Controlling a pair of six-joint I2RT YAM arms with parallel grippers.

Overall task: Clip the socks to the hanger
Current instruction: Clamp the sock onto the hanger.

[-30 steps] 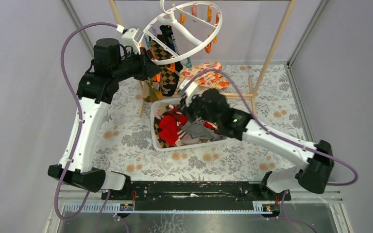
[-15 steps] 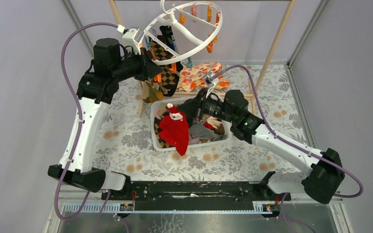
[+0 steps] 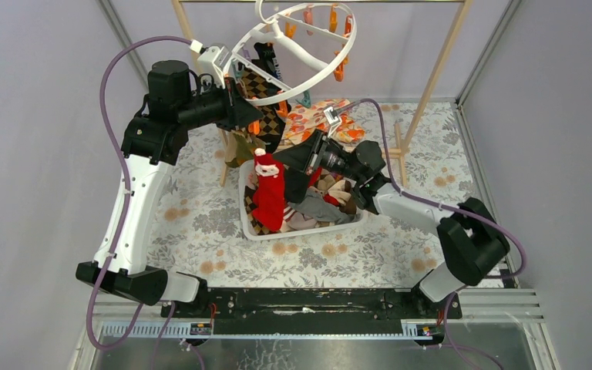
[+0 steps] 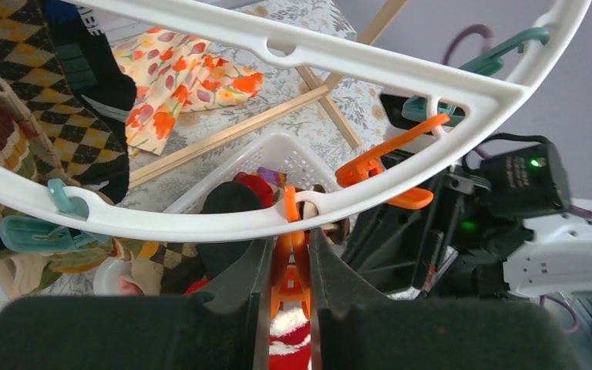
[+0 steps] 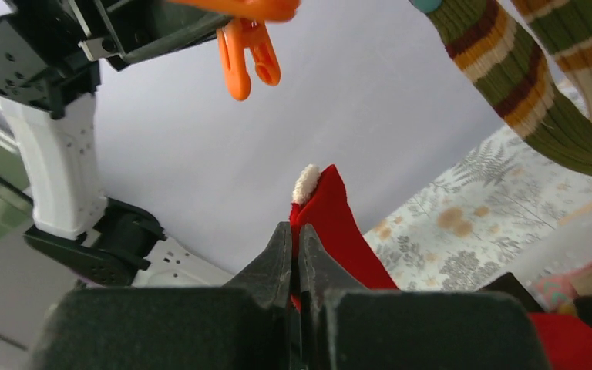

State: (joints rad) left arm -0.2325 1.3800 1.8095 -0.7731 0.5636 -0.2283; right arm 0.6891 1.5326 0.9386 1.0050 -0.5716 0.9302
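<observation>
My right gripper should turn the sock edge-on before lifting it into the clip, because the red sock's white trim (image 3: 267,168) lies crosswise to the orange clip's jaws (image 3: 253,128).
The white ring hanger (image 3: 308,46) hangs at the top, with orange and teal clips; argyle and olive socks (image 3: 256,92) hang from its left side. My left gripper (image 3: 248,116) is shut on an orange clip (image 4: 293,266) under the ring (image 4: 200,220). My right gripper (image 3: 274,163) is shut on a red sock (image 3: 268,196) with white trim and holds it up over the basket, just below the left gripper. In the right wrist view the sock (image 5: 331,223) rises between my fingers, with the orange clip (image 5: 247,54) above it.
A white slotted basket (image 3: 256,229) holds more socks, grey and black. An orange floral cloth (image 3: 316,116) lies behind it. The pale wooden pole frame (image 3: 432,73) stands around the hanger. The table carries a floral cover.
My right gripper has lifted the red sock out of the basket and carried it up and left toward the left gripper. The left arm has barely moved.
</observation>
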